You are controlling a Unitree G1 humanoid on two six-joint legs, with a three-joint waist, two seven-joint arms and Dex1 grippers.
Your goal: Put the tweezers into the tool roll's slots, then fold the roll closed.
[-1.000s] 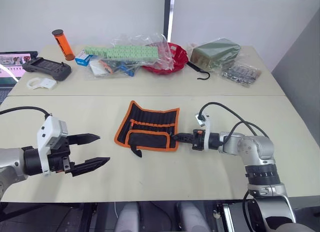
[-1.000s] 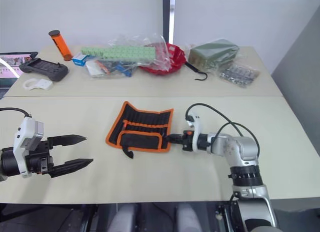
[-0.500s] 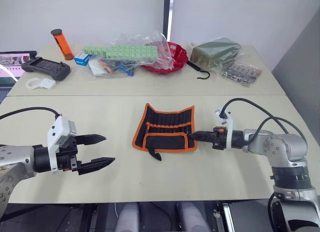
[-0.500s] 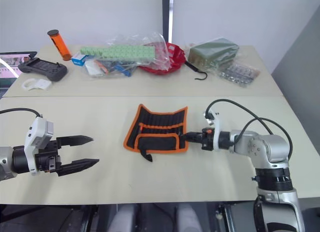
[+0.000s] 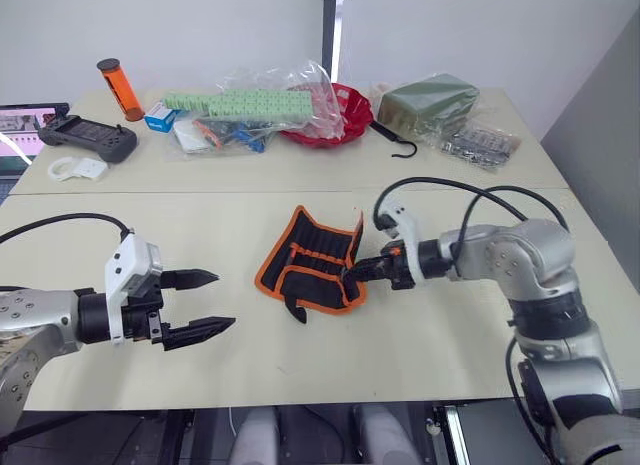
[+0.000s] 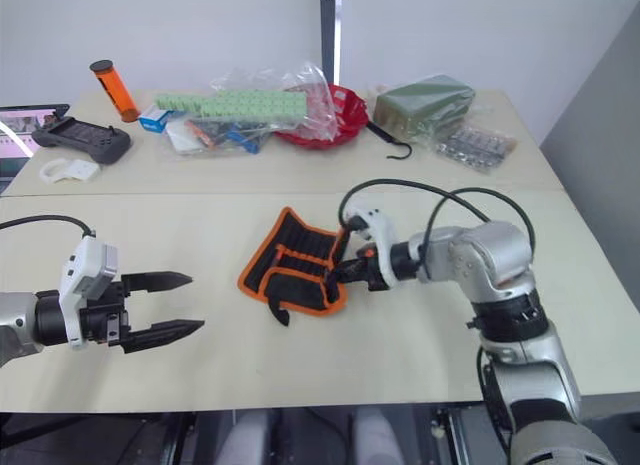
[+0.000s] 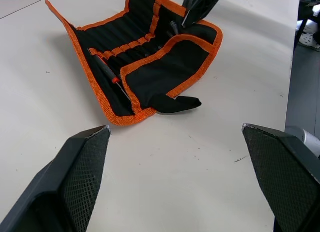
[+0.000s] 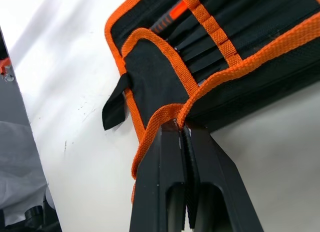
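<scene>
I see the tool roll's far corner [image 7: 50,6] curl up, so the edge [image 5: 276,251] beside it will fold over whole and hide only the slots on the right when I carry it across.
The tool roll [image 5: 305,260], black with orange edging, lies on the near table. Its right edge is lifted off the surface and tilted leftward. My right gripper [image 5: 352,273] is shut on that orange edging [image 8: 176,117]. Rows of slots [image 7: 135,40] show on the open inner face, with slim dark tools in them. I cannot tell the tweezers from the black fabric. A thin tool with a red band [image 7: 111,76] sits in the slots at the roll's left end. The black strap tab [image 5: 293,310] sticks out at the front. My left gripper [image 5: 222,300] is open, well left of the roll.
On the far table stand an orange canister [image 5: 118,85], a black controller [image 5: 90,137], a white part [image 5: 78,167], green boxes in a plastic bag [image 5: 240,105], a red tray [image 5: 350,115], a black hook [image 5: 400,145], a green packet [image 5: 430,100] and blister packs [image 5: 480,145].
My right gripper first dragged the roll rightward, then raised its right edge and swung it left, so the roll now stands partly folded. The left gripper edged slightly right.
</scene>
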